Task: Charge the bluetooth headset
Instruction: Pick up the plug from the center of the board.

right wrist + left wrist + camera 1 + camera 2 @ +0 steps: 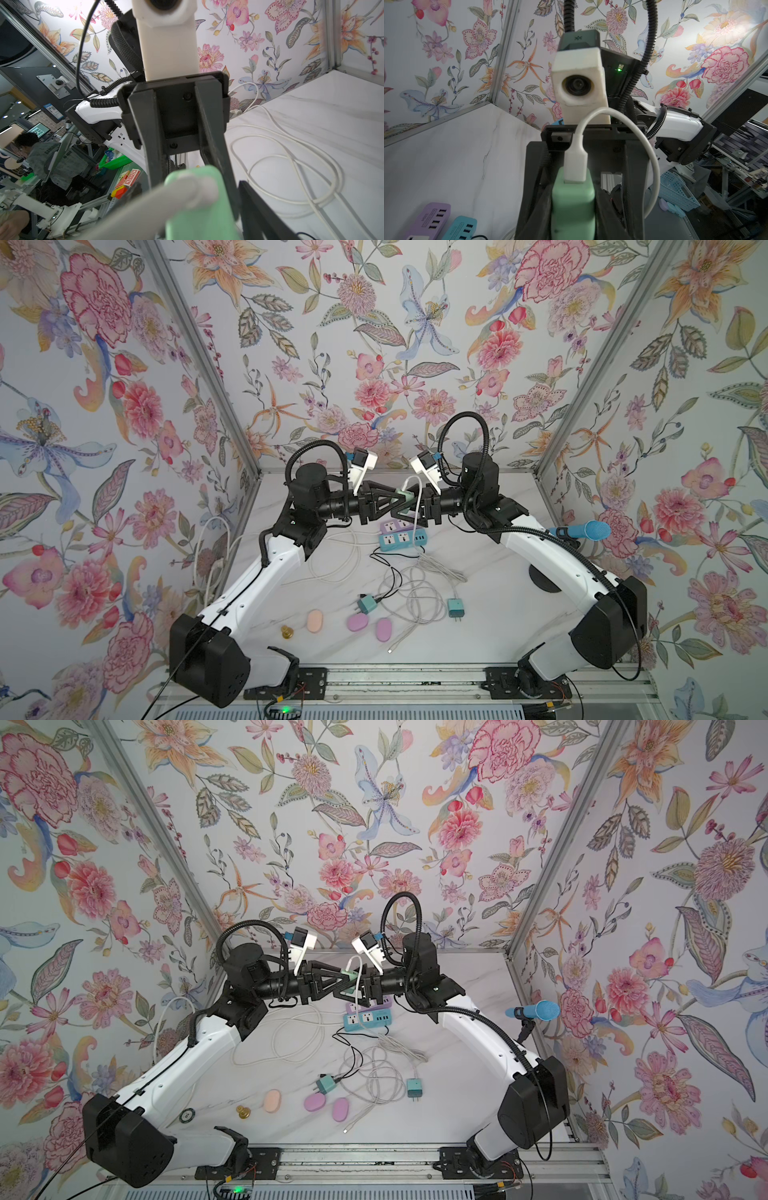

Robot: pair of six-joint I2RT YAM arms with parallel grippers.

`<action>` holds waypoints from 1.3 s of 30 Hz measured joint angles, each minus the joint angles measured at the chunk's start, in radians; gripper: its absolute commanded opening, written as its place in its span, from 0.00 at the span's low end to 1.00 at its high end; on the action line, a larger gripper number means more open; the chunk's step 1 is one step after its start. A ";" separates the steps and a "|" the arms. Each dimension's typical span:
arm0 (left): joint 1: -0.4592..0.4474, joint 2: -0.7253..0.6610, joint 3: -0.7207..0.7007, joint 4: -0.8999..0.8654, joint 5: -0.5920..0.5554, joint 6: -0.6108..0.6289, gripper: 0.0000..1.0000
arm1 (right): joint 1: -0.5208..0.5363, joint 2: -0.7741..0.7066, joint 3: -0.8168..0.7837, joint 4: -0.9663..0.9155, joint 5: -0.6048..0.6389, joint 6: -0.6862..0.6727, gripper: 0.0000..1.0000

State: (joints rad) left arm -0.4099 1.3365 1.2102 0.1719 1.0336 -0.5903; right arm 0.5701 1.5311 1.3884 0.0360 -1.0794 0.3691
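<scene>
I should turn the charger block with my left gripper so that my right gripper can take its cable end crosswise, because my grippers meet on the same sides of the block.
Above the back of the table my two grippers meet nose to nose. A mint-green charger block with a white USB cable plugged into it sits between the fingers of my left gripper, which is shut on it. My right gripper stands open around the same block, its fingers apart from it. Three small oval cases lie at the front: one orange, two pink. I cannot tell which is the bluetooth headset.
A purple power strip and a blue one lie right under the grippers. Loose white and black cables tangle mid-table with two more green chargers. A blue microphone stands on the right, a gold knob front left.
</scene>
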 measured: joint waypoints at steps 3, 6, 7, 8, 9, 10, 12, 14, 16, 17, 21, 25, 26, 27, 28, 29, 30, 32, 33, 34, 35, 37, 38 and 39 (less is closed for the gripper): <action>0.000 -0.027 0.006 -0.080 -0.126 0.095 0.00 | -0.023 -0.060 -0.075 -0.047 0.124 0.000 0.78; 0.000 -0.060 0.006 -0.127 -0.260 0.171 0.00 | -0.062 -0.160 -0.149 -0.140 0.312 -0.015 0.77; 0.000 -0.071 0.006 -0.135 -0.305 0.194 0.00 | -0.077 -0.195 -0.166 -0.172 0.381 -0.019 0.75; -0.001 -0.083 0.006 -0.141 -0.351 0.219 0.00 | -0.093 -0.239 -0.183 -0.208 0.468 -0.026 0.72; -0.002 -0.095 0.006 -0.146 -0.395 0.244 0.00 | -0.105 -0.281 -0.195 -0.241 0.555 -0.033 0.66; -0.002 -0.105 0.006 -0.146 -0.431 0.265 0.00 | -0.113 -0.315 -0.201 -0.269 0.628 -0.039 0.61; -0.008 -0.126 0.003 -0.146 -0.502 0.312 0.00 | -0.098 -0.381 -0.198 -0.317 0.782 -0.053 0.51; -0.019 -0.140 -0.005 -0.144 -0.558 0.353 0.00 | -0.040 -0.412 -0.161 -0.364 0.898 -0.068 0.46; -0.044 -0.152 -0.017 -0.142 -0.610 0.400 0.00 | 0.051 -0.404 -0.086 -0.391 0.973 -0.078 0.49; -0.059 -0.157 -0.025 -0.141 -0.634 0.424 0.00 | 0.099 -0.391 -0.038 -0.396 0.995 -0.079 0.51; -0.122 -0.184 -0.071 -0.131 -0.715 0.520 0.00 | 0.205 -0.299 0.149 -0.399 1.014 -0.075 0.57; -0.161 -0.213 -0.105 -0.116 -0.751 0.604 0.00 | 0.227 -0.190 0.257 -0.400 0.992 -0.067 0.60; -0.168 -0.224 -0.119 -0.102 -0.751 0.623 0.00 | 0.227 -0.163 0.271 -0.401 0.983 -0.064 0.62; -0.175 -0.239 -0.138 -0.087 -0.750 0.639 0.00 | 0.227 -0.136 0.283 -0.407 0.975 -0.059 0.63; -0.180 -0.252 -0.154 -0.073 -0.750 0.650 0.00 | 0.227 -0.116 0.288 -0.412 0.966 -0.051 0.64; -0.183 -0.269 -0.173 -0.058 -0.749 0.661 0.00 | 0.227 -0.098 0.289 -0.418 0.956 -0.044 0.65; -0.186 -0.283 -0.189 -0.044 -0.749 0.669 0.00 | 0.227 -0.085 0.289 -0.429 0.944 -0.035 0.65; -0.186 -0.302 -0.204 -0.031 -0.750 0.681 0.00 | 0.227 -0.067 0.289 -0.441 0.915 -0.017 0.65; -0.186 -0.303 -0.206 -0.029 -0.750 0.684 0.00 | 0.227 -0.064 0.289 -0.441 0.904 -0.009 0.65; -0.186 -0.304 -0.206 -0.023 -0.749 0.692 0.00 | 0.227 -0.062 0.289 -0.443 0.890 0.000 0.65; -0.186 -0.304 -0.206 -0.020 -0.745 0.699 0.00 | 0.227 -0.061 0.290 -0.444 0.876 0.010 0.65; -0.186 -0.303 -0.206 -0.020 -0.741 0.710 0.00 | 0.229 -0.061 0.293 -0.445 0.861 0.019 0.65; -0.186 -0.303 -0.206 -0.020 -0.740 0.715 0.00 | 0.231 -0.061 0.293 -0.445 0.862 0.021 0.65; -0.186 -0.301 -0.206 -0.020 -0.737 0.716 0.00 | 0.234 -0.063 0.293 -0.445 0.866 0.021 0.65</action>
State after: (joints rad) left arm -0.5961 1.0359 1.0046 0.1520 0.2962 0.1261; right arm 0.8043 1.4681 1.6814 -0.4088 -0.2138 0.3901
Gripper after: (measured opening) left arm 0.303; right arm 0.649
